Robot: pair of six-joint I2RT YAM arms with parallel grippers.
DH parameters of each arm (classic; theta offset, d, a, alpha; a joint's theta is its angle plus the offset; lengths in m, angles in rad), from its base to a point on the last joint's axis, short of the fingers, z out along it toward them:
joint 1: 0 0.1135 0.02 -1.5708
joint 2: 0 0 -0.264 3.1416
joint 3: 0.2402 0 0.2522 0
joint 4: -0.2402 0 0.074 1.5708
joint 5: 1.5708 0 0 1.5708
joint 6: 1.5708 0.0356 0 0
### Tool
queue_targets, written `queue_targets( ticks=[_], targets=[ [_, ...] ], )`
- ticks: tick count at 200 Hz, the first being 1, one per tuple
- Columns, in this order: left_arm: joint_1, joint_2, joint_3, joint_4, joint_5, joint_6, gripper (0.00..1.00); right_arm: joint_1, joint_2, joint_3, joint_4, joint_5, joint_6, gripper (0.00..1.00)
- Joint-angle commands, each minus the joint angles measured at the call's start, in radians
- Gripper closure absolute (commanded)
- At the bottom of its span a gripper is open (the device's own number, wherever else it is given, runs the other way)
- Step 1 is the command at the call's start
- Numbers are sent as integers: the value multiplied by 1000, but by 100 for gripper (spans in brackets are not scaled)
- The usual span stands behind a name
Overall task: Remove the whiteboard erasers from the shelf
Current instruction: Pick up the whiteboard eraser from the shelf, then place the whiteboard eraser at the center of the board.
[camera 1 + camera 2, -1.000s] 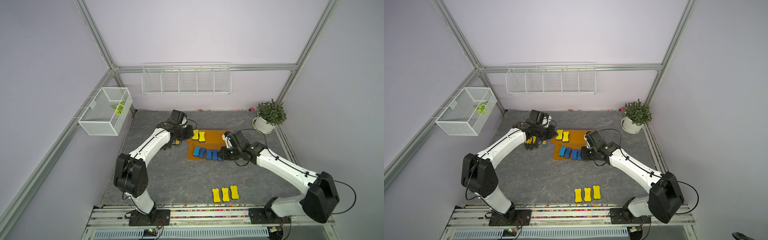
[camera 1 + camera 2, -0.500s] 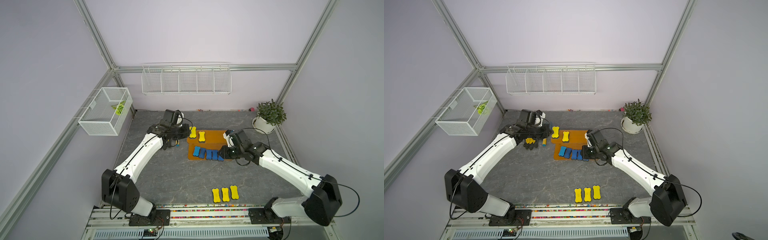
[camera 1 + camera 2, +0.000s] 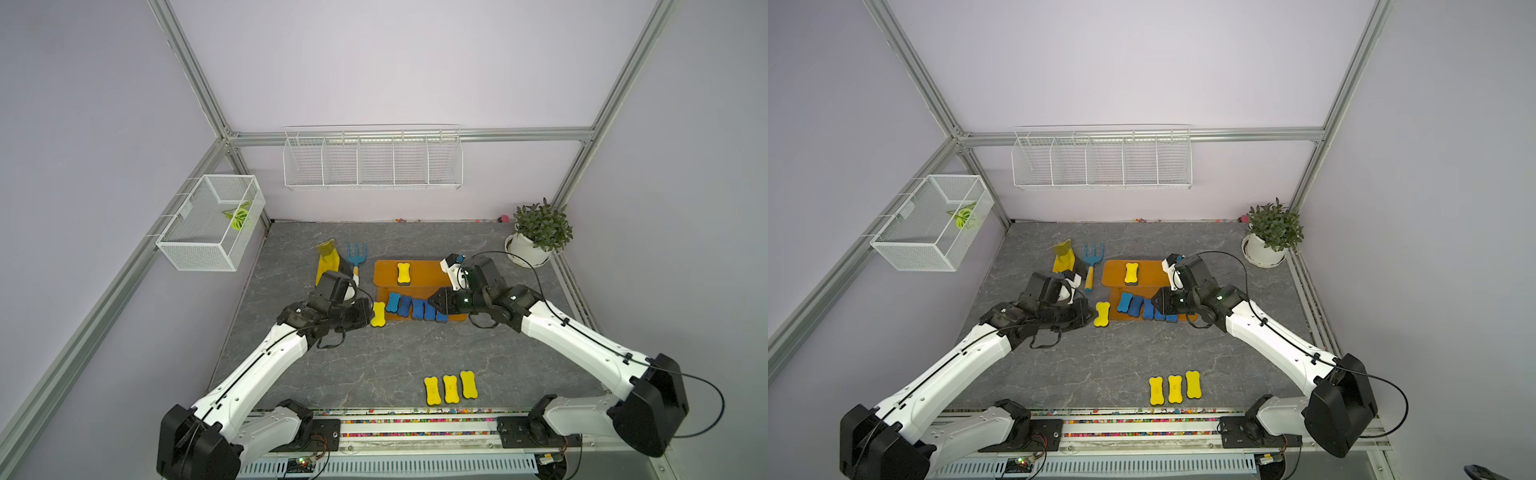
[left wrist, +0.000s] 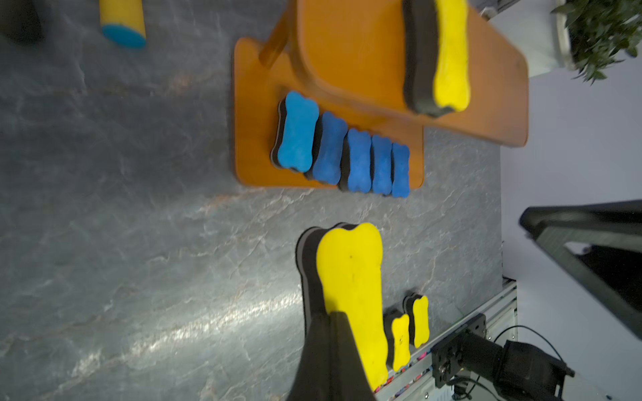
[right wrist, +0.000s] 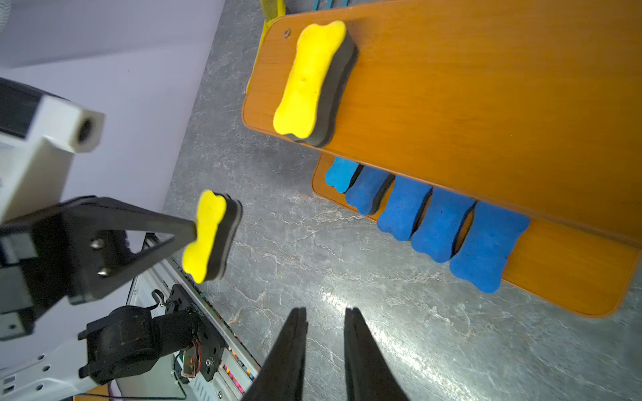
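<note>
The robot's left gripper has the held eraser [image 3: 378, 314] clear of the shelf and the space [image 3: 380, 388] beside the front yellow erasers is open, so it should keep going there and let it go flat.
The orange-brown shelf [image 3: 430, 272] [image 3: 1152, 272] carries one yellow whiteboard eraser [image 3: 403, 273] [image 5: 311, 81] on its upper tier. Several blue erasers [image 3: 411, 308] [image 4: 357, 159] stand in a row on its lower tier. My left gripper [image 3: 372, 316] [image 4: 335, 316] is shut on another yellow eraser [image 3: 378, 313] [image 4: 351, 277] [image 5: 208, 236], held just off the shelf's front left corner above the table. My right gripper [image 3: 436, 301] [image 5: 326, 310] hovers at the right end of the blue row, its jaws a little open with nothing between them. Three yellow erasers [image 3: 450, 388] lie near the table's front edge.
A yellow glove [image 3: 327, 262] and a blue hand rake [image 3: 356, 255] lie left of the shelf. A potted plant [image 3: 536, 232] stands at the back right. A white wire rack [image 3: 372, 160] hangs on the back wall, a white mesh basket [image 3: 212, 222] on the left.
My left gripper has carried a yellow eraser off the upper tier, forward to the shelf's front left corner. One yellow eraser stays on that tier. The right arm has hardly moved.
</note>
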Motion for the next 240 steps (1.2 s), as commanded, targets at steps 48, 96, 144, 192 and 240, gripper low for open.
queue_targets(
  ticks=[48,96,144,192,240],
  targets=[
    [-138,-119,-276,122,-1,-193,100,16,-21,8,29,-50,-62,73],
    [-241,-166,-380,167,-55,-298,100,-24,-16,2,28,-99,-79,73],
    [-368,-225,-464,171,-130,-430,100,-49,17,21,35,-152,-98,74],
    [-449,-315,-524,140,-181,-542,100,-54,50,17,69,-178,-93,74],
    [-487,-360,-560,138,-197,-583,100,-56,82,31,79,-203,-91,74]
  ],
)
